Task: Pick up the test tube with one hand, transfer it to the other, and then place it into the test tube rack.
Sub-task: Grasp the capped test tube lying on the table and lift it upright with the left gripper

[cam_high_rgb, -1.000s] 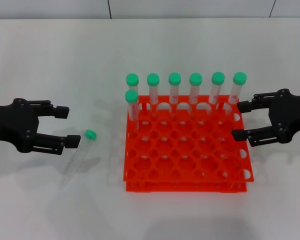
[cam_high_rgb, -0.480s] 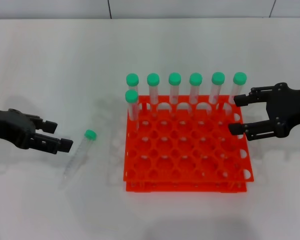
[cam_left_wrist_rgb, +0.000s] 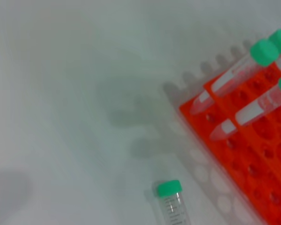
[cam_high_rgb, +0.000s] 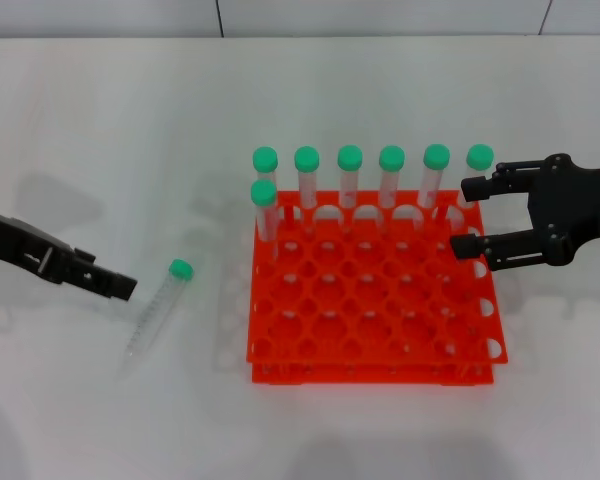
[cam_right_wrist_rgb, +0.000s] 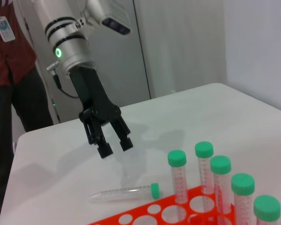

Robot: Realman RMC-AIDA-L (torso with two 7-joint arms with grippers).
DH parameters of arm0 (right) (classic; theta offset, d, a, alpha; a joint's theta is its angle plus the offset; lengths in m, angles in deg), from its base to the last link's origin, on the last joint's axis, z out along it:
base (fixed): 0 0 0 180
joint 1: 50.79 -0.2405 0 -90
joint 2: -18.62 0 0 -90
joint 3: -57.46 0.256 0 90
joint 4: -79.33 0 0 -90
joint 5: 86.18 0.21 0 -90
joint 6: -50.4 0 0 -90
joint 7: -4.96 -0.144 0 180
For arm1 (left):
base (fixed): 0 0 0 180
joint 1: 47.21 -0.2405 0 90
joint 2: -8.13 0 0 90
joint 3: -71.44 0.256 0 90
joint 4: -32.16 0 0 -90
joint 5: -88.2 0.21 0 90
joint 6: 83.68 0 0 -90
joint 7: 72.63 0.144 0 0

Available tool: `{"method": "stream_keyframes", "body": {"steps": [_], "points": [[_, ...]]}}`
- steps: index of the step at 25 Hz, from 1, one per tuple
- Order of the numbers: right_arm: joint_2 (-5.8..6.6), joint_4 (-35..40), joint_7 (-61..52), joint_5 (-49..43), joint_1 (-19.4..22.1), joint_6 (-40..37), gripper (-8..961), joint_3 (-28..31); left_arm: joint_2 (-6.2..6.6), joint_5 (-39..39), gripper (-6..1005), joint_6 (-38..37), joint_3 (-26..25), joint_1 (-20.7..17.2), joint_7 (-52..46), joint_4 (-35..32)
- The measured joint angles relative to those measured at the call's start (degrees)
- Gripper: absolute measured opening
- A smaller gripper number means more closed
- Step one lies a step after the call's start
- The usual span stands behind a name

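Observation:
My left gripper is open with the lying test tube [cam_high_rgb: 166, 293] clear of the rack's side, so it should keep going down and close around the test tube's lower body [cam_high_rgb: 146, 330].
The test tube [cam_high_rgb: 158, 306] lies on the white table left of the rack, its green cap [cam_high_rgb: 181, 268] pointing away from me. It also shows in the left wrist view [cam_left_wrist_rgb: 174, 202] and the right wrist view [cam_right_wrist_rgb: 124, 192]. My left gripper [cam_high_rgb: 118, 285] hangs just left of the tube, not touching it; the right wrist view [cam_right_wrist_rgb: 115, 147] shows it open and empty. My right gripper [cam_high_rgb: 465, 216] is open and empty over the far right corner of the orange-red test tube rack [cam_high_rgb: 370, 330], close to the rightmost standing tube [cam_high_rgb: 477, 165].
Several green-capped tubes stand in the rack's back row [cam_high_rgb: 349, 175], and one in the second row at the left [cam_high_rgb: 264, 205]. In the right wrist view a person in a dark red shirt [cam_right_wrist_rgb: 9, 61] stands beyond the table's far left edge.
My left gripper has rolled its wrist and drawn back a little to the left of the tube. My right gripper has moved left and farther away, over the rack's far right corner.

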Motion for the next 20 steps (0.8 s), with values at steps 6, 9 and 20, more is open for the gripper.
{"method": "stream_keyframes", "body": {"steps": [6,9,20], "points": [[-0.05,0.01,0.01,0.14,-0.08,0.06,755,0.21,-0.45,3.53,849,1.51,3.54,2.6,-1.33,3.59],[-0.07,0.01,0.01,0.14,-0.12,0.25,755,0.24,-0.52,3.73,847,2.72,5.5,3.3,-1.53,5.85],[-0.07,-0.02,0.09,0.14,-0.13,1.29,754,-0.18,-1.49,4.07,840,4.55,9.11,4.15,-1.86,8.13]]}}
